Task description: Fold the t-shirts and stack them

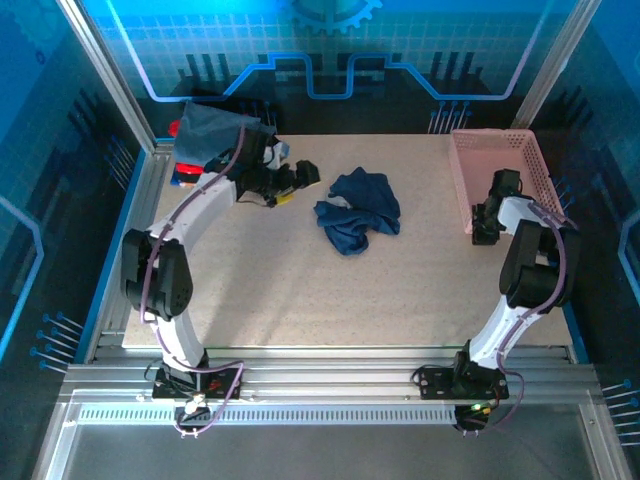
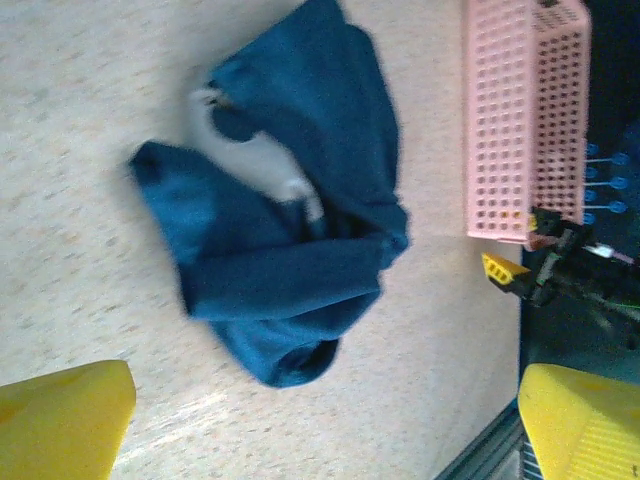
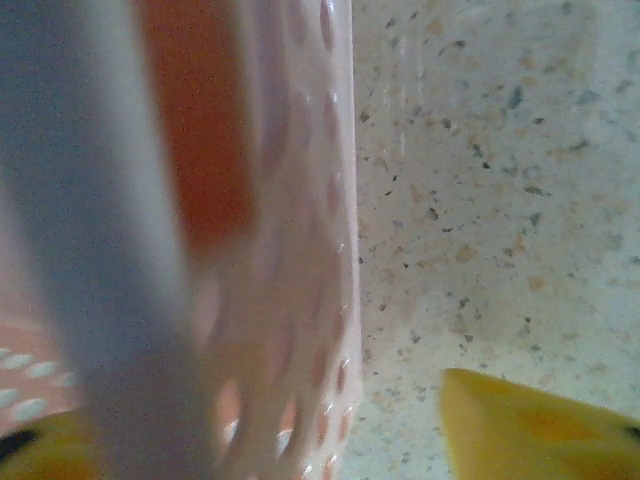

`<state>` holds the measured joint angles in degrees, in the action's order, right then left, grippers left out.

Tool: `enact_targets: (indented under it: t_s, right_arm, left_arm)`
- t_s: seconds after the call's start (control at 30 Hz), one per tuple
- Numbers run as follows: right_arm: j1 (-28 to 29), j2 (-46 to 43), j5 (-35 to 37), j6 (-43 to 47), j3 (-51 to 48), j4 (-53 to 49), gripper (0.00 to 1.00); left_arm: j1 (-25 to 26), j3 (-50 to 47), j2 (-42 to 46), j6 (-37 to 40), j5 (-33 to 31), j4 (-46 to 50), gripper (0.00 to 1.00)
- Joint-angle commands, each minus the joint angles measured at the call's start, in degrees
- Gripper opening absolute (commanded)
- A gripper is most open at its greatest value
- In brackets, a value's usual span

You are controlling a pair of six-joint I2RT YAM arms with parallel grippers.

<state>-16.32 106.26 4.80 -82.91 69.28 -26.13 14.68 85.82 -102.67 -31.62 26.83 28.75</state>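
Loose folds lie over the white graphic (image 1: 338, 201). The navy t-shirt (image 1: 364, 212) will drop open and show more of the graphic when I pick it up.
A dark navy t-shirt (image 1: 357, 210) lies crumpled in the middle of the table, with part of its white graphic (image 2: 255, 160) showing in the left wrist view. My left gripper (image 1: 298, 186) hovers just left of it, open wide; its yellow fingers (image 2: 60, 420) frame bare table short of the navy t-shirt (image 2: 280, 240). At the back left corner sits a pile of folded shirts: slate-blue (image 1: 210, 125) on top and red (image 1: 178, 128) at its edge. My right gripper (image 1: 485, 230) is at the pink basket's near-left corner, open, with the basket wall (image 3: 300, 260) between its fingers (image 3: 530, 430).
The pink lattice basket (image 1: 520, 160) stands along the right edge of the table and shows as the pink basket (image 2: 525, 120) in the left wrist view. A raised metal frame borders the table, and blue panels enclose the back and sides.
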Motion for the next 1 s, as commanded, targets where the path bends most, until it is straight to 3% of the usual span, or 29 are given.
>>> enact_targets:
  t_s: [0.0, 0.07, 0.2, 0.4, 0.47, 0.57, 0.7, 0.83, 0.97]
  right_arm:
    - [0.1, 0.3, -4.6, 3.6, 3.0, -2.6, 0.78]
    - [1.0, -1.8, -6.8, 8.6, 3.7, -3.3, 0.89]
    - [5.2, -7.4, -8.0, 22.7, 5.3, -11.0, 0.97]
    - [15.3, -15.4, -11.3, 39.2, 2.3, -16.9, 0.98]
    - [19.8, -15.4, -15.2, 43.8, 1.1, -16.0, 0.95]
    - [26.5, -13.7, -13.4, 48.2, 0.8, -17.8, 0.92]
    - [32.7, -11.6, -19.5, 53.2, -1.4, -10.8, 0.87]
    - [37.4, -6.8, -21.7, 56.3, -2.0, -7.5, 0.77]
    - [38.5, -3.6, -22.1, 53.0, -5.0, -1.9, 0.69]
  left_arm:
    - [0.4, -5.7, 1.0, -0.4, 0.1, -1.8, 0.99]
    - [0.5, -8.2, 1.1, -1.4, 0.9, -2.7, 0.99]
    - [0.5, -14.5, 2.2, -4.8, 1.8, -8.3, 0.99]
    - [0.4, -15.8, -1.1, -8.9, 6.3, -17.6, 0.97]
    - [0.4, -14.4, -3.5, -10.4, 7.9, -20.4, 0.90]
    - [0.5, -11.5, -7.8, -12.6, 9.4, -23.5, 0.83]
    - [1.7, -3.4, -14.2, -10.3, 9.9, -17.9, 0.76]
    - [3.0, 4.2, -19.8, -7.0, 8.4, -10.6, 0.70]
    - [3.5, 6.2, -22.3, -7.2, 6.7, -9.4, 0.66]
